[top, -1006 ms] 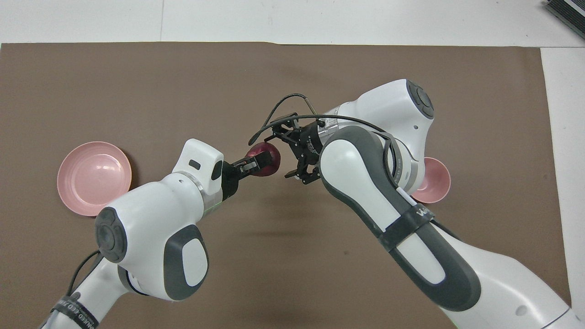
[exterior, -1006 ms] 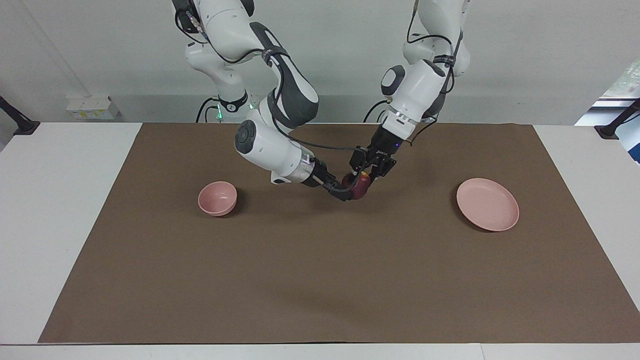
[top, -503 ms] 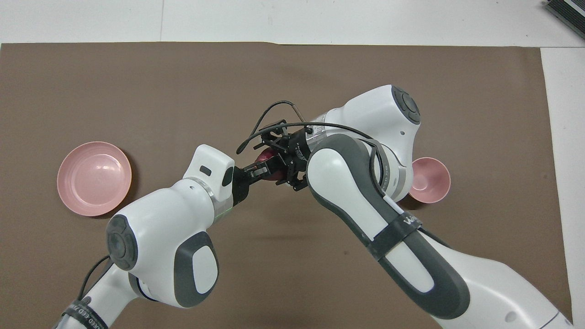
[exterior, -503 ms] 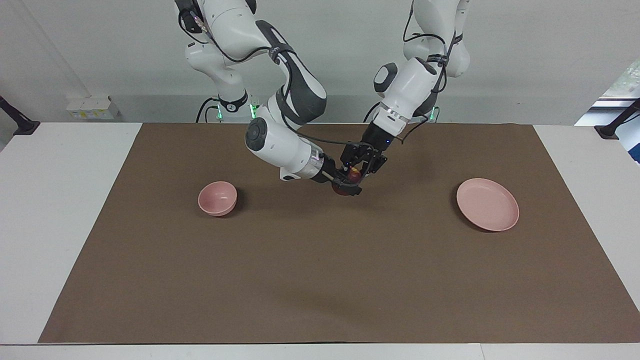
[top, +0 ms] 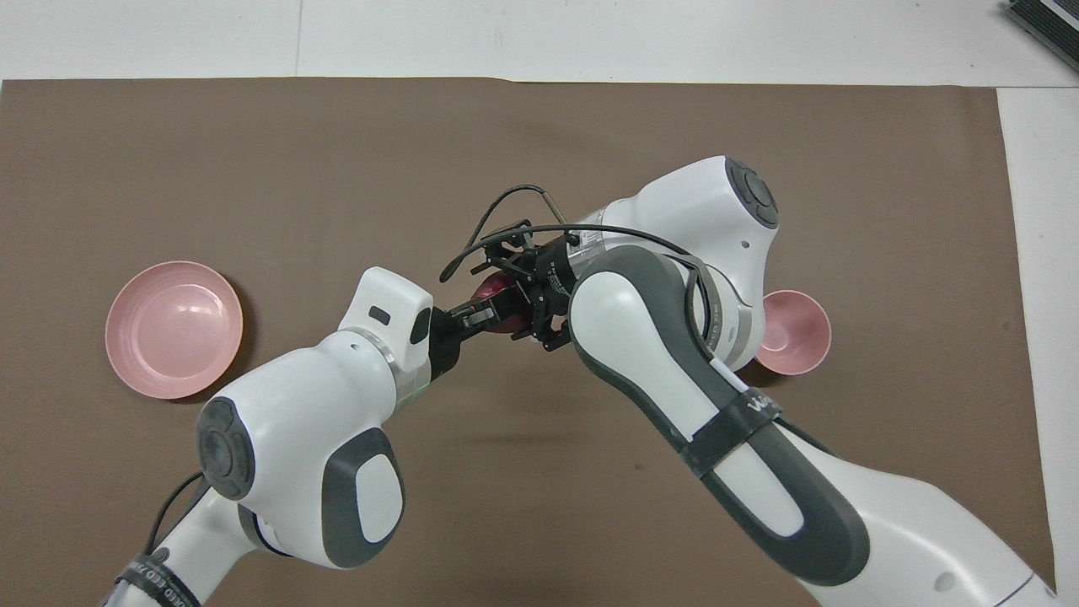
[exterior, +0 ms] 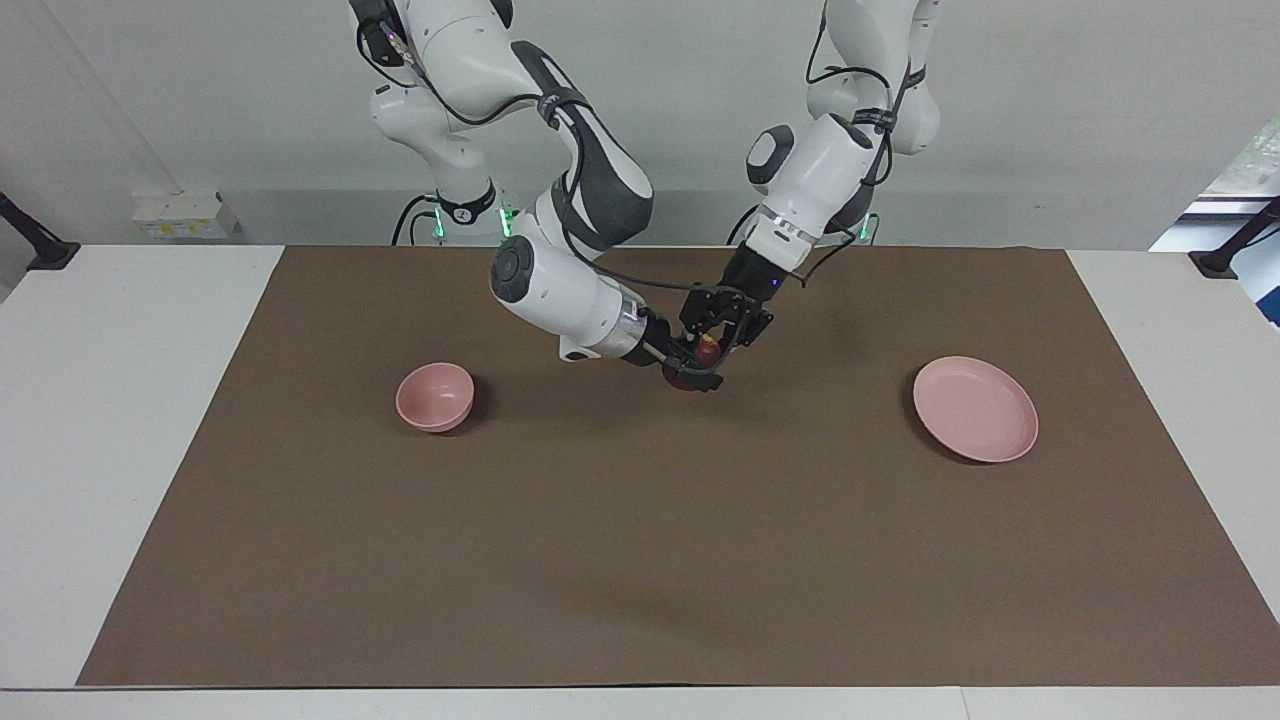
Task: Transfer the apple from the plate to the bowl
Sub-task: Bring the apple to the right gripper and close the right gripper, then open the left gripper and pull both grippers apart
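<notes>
Both of my grippers are at the apple [top: 495, 285]. My left gripper should open and move away toward the plate before my right gripper takes the apple to the bowl [top: 797, 332].
The dark red apple [exterior: 684, 377] hangs in the air over the middle of the brown mat, with both grippers at it. My left gripper [exterior: 706, 352] comes down on it from above and is shut on it. My right gripper [exterior: 690, 372] reaches in from the bowl's side, open, with its fingers on either side of the apple. In the overhead view the apple [top: 494, 291] shows between the left gripper [top: 484, 311] and the right gripper [top: 511, 295]. The empty pink plate [exterior: 975, 408] lies toward the left arm's end. The small pink bowl [exterior: 435, 396] stands empty toward the right arm's end.
The brown mat [exterior: 640, 560] covers most of the white table. In the overhead view the right arm hides part of the bowl [top: 797, 333], and the plate [top: 173, 329] shows whole. A dark object [top: 1045, 21] lies at the table's corner farthest from the robots.
Over the second the left gripper carried the apple a little toward the bowl and the right gripper closed in around it. In the last half second almost nothing moved.
</notes>
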